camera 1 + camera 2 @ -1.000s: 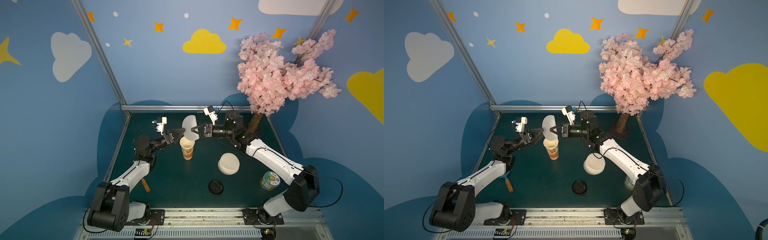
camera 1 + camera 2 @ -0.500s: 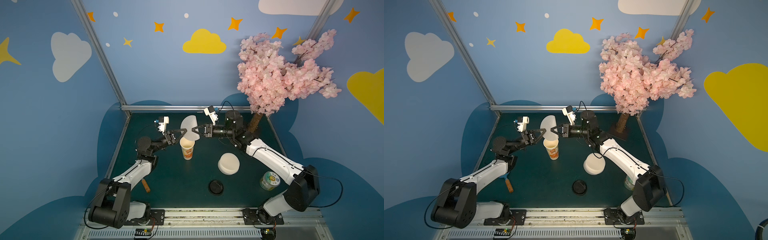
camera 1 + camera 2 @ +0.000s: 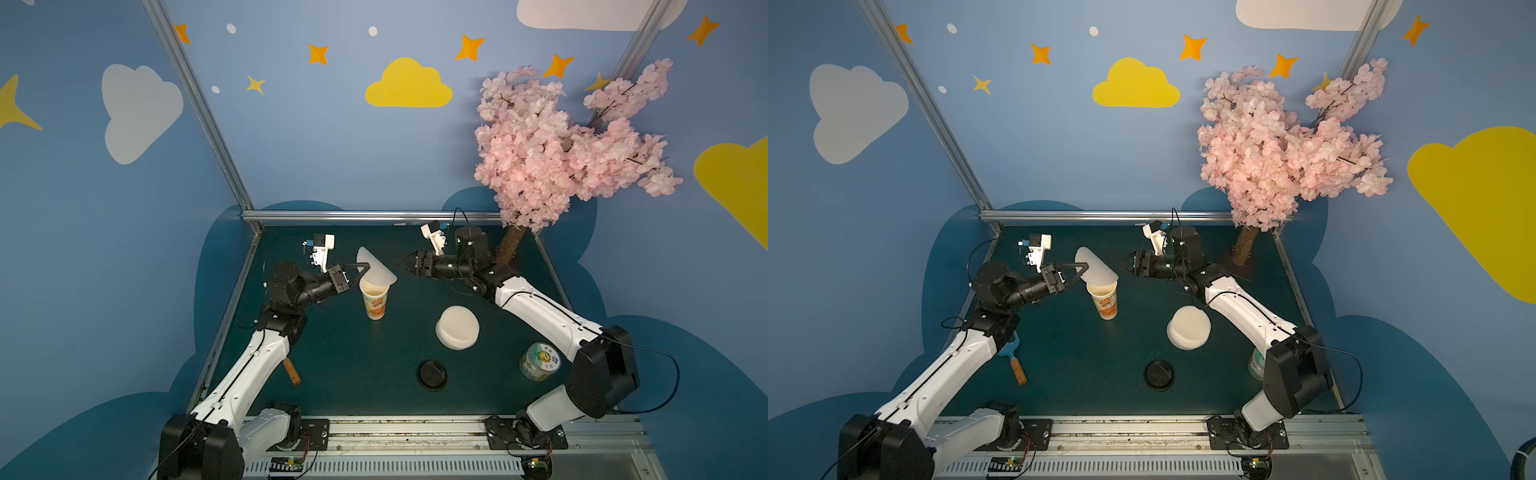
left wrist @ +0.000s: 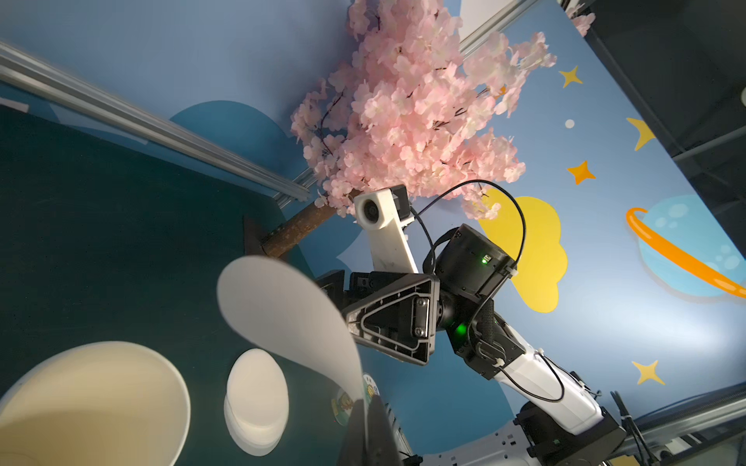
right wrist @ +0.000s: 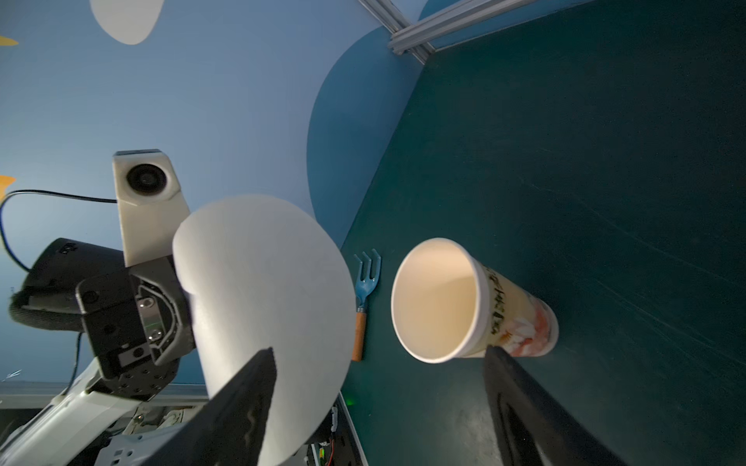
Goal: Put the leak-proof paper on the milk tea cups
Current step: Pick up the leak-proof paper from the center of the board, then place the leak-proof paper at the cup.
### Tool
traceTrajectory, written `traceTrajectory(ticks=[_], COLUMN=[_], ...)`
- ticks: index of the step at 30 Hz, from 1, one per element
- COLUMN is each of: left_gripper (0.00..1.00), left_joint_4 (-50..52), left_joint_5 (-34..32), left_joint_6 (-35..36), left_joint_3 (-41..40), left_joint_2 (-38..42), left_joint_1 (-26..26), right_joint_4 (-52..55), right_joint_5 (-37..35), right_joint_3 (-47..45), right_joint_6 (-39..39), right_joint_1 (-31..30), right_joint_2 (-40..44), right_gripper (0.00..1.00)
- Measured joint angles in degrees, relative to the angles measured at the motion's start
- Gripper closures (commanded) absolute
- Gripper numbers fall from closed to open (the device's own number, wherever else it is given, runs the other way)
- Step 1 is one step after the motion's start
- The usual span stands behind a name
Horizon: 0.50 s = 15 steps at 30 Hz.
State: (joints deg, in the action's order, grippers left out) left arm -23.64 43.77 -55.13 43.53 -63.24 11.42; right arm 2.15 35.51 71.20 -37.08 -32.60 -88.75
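The leak-proof paper (image 3: 378, 267) is hanging curled and slanted above the milk tea cup's opening. Next, my left gripper turns the paper level before lowering it onto the cup's rim (image 3: 372, 290).
The leak-proof paper (image 3: 376, 266) (image 3: 1094, 268) is a round whitish sheet, curled and tilted. It hangs just above the mouth of the milk tea cup (image 3: 375, 301) (image 3: 1106, 301), a tall white cup with orange print standing upright. My left gripper (image 3: 365, 266) (image 4: 369, 403) is shut on the sheet's left edge, and the sheet (image 4: 290, 314) bows away from the jaws. My right gripper (image 3: 398, 262) (image 5: 379, 355) stands open to the right of the sheet (image 5: 266, 290), holding nothing. The cup (image 5: 464, 302) shows a cream inside.
A stack of round white sheets (image 3: 457, 328) lies right of the cup. A black lid (image 3: 431, 374) lies near the front, with a green-and-white can (image 3: 539, 360) by the right arm. A blue fork with a wooden handle (image 3: 291, 371) lies under the left arm. A pink blossom tree (image 3: 561, 141) stands back right.
My left gripper has shut on the sheet's edge. My right gripper has opened, let the sheet go and drawn back to the right. The sheet now tilts over the cup.
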Motion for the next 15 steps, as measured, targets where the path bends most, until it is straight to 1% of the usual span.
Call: traceTrajectory(ticks=[4,8,13,15], left_gripper=[0.97,0.97,0.97,0.97], left_joint_4=[5.68,7.89,7.63,8.13], left_joint_5=[-0.07,0.02,0.42,0.76], left_joint_6=[1.84,2.19,2.01,2.05], left_joint_3=[1.68,1.66,1.79,3.08], left_joint_2=[-5.14,-8.7,-9.92,-10.32], left_joint_1=[0.0,0.0,-0.28,-0.26], right_joint_4=[2.45,3.52,4.24,4.46], right_joint_5=[-2.67,-4.07,-4.61,-4.68], right_joint_3=[-0.59,-0.72,-0.72,-0.72], right_joint_6=[1.57,2.89,3.89,4.15], right_joint_1=[0.24,0.24,-0.02,-0.07], right_joint_2=[0.02,0.02,0.02,0.0], right_gripper=[0.17,0.17,0.17,0.17])
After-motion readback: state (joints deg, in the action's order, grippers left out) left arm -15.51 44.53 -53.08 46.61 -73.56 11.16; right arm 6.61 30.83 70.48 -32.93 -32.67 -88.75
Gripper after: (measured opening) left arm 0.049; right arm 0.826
